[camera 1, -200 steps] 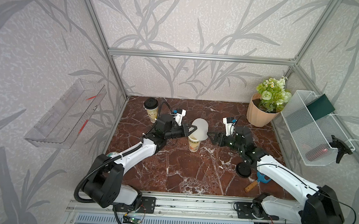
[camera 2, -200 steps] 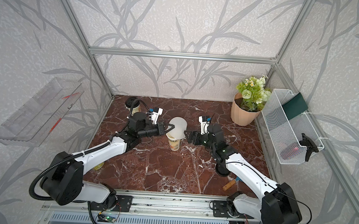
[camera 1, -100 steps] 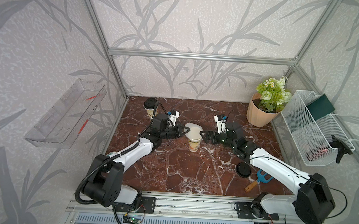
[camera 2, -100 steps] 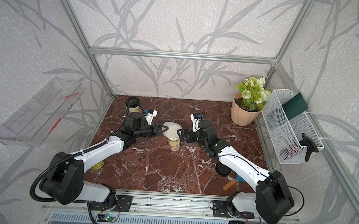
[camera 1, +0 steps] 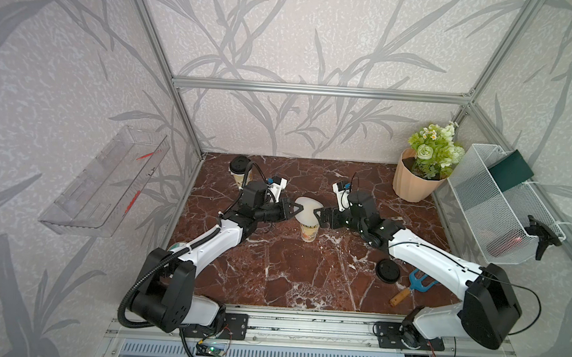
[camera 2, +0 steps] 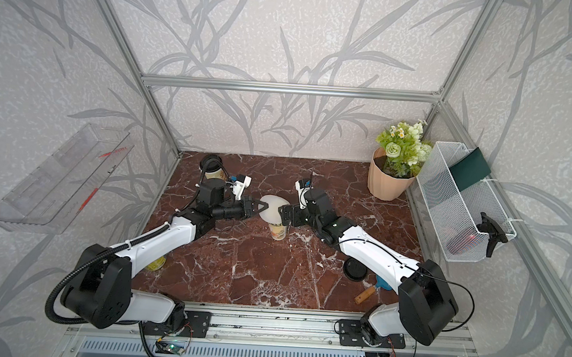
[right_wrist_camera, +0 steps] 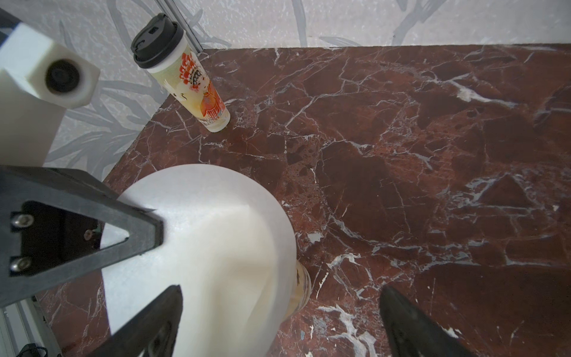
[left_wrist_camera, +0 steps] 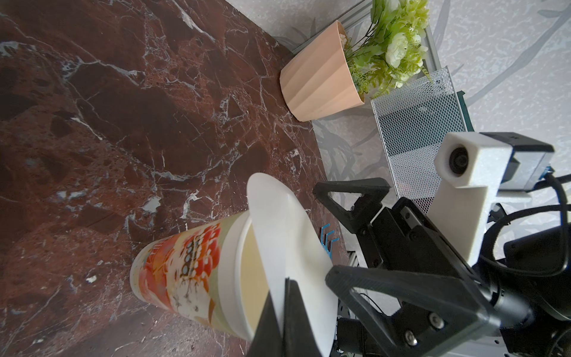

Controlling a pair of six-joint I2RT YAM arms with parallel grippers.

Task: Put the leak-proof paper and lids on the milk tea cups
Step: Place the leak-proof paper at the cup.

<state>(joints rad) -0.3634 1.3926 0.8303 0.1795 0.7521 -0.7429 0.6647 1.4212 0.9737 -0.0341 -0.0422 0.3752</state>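
Note:
My left gripper is holding the leak-proof paper's edge [left_wrist_camera: 268, 247] tilted above the cup's opening and so should lay it across the cup's rim [left_wrist_camera: 237, 276], let go and move away.
A white milk tea cup [camera 1: 309, 230] with orange print stands open mid-table, seen in both top views [camera 2: 278, 231]. The round whitish leak-proof paper [camera 1: 306, 209] leans tilted over its mouth, leaving the cream inside partly showing in the left wrist view [left_wrist_camera: 247, 262]. My left gripper [left_wrist_camera: 282, 287] is shut on the paper's [left_wrist_camera: 287, 235] edge. My right gripper [right_wrist_camera: 281, 292] is open, right beside the paper's [right_wrist_camera: 200, 241] opposite edge; whether it touches is unclear. A second milk tea cup [camera 1: 240, 175] with a black lid stands at the back left corner [right_wrist_camera: 188, 80].
A peach flower pot [camera 1: 410, 183] stands at the back right beside a white mesh basket [camera 1: 500, 206] on the wall. A loose black lid [camera 1: 388, 270] and a blue-headed tool with a wooden handle [camera 1: 414, 287] lie front right. A clear shelf [camera 1: 107, 182] hangs on the left wall.
My right gripper has moved left, up to the cup and the paper. My left gripper has drawn back a little and the paper has come down over the cup's mouth.

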